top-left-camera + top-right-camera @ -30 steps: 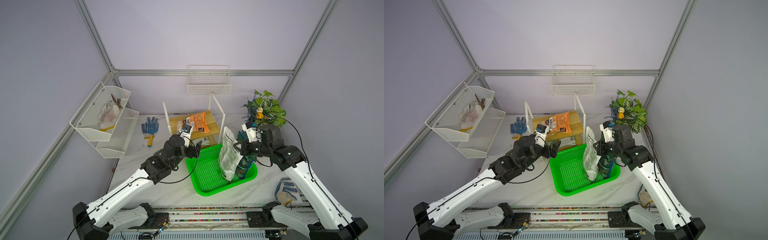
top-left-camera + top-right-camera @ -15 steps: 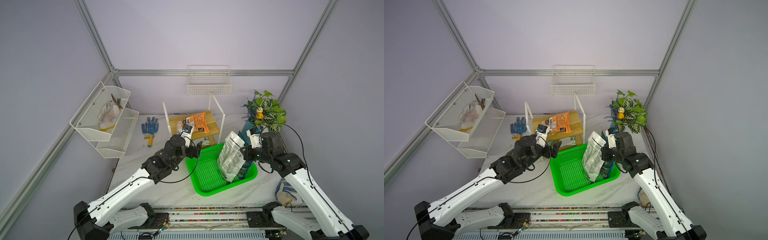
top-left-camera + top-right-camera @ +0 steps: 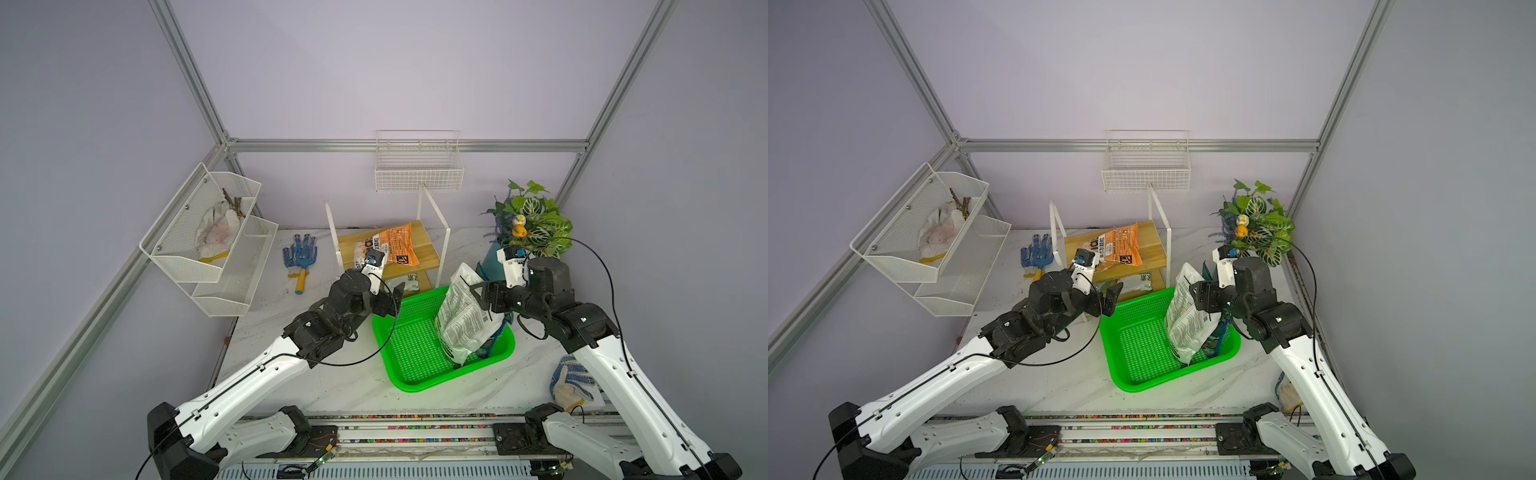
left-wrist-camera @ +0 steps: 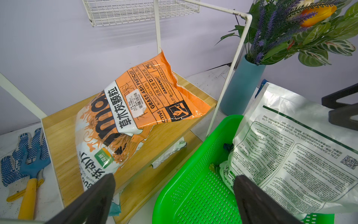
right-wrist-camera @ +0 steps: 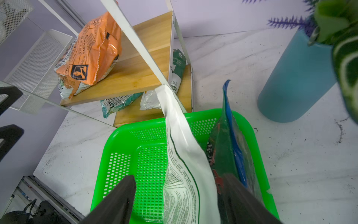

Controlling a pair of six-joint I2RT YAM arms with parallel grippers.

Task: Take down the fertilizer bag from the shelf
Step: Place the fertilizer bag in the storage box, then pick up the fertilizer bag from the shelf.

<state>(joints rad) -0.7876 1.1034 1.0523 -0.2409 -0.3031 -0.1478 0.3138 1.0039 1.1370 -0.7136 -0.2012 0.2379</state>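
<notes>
My open right gripper should continue to go to the orange fertilizer bag's jutting end (image 3: 410, 253) and close there, with the white bag standing in the basket (image 3: 464, 321).
An orange fertilizer bag (image 3: 390, 247) (image 3: 1119, 247) (image 4: 135, 108) (image 5: 91, 54) lies on the top plank of the shelf (image 3: 430, 253) (image 3: 1156, 251) (image 4: 64, 139) (image 5: 135, 69). My left gripper (image 3: 388, 299) (image 3: 1111, 297) (image 4: 175, 179) is open with nothing in it, in front of the shelf over the back left corner of the green basket (image 3: 411, 382) (image 5: 120, 155). My right gripper (image 3: 482, 297) (image 3: 1198, 297) (image 5: 179, 177) is open, its jaws on either side of the top of a white bag (image 3: 465, 320) (image 4: 290, 151) (image 5: 186, 170). That bag stands leaning in the basket.
A dark green and blue bag (image 5: 228, 147) stands behind the white one. Small bags (image 5: 120, 100) lie on the lower plank. A blue vase with plants (image 3: 532, 220) is at the back right. Gloves with a rake (image 3: 299, 257), a mesh rack (image 3: 208, 249), a wire basket (image 3: 417, 166) and another glove (image 3: 571, 382) surround the area.
My right gripper was shut on the white bag's top and has opened. The bag settled lower and leans in the basket. The left arm has barely moved.
</notes>
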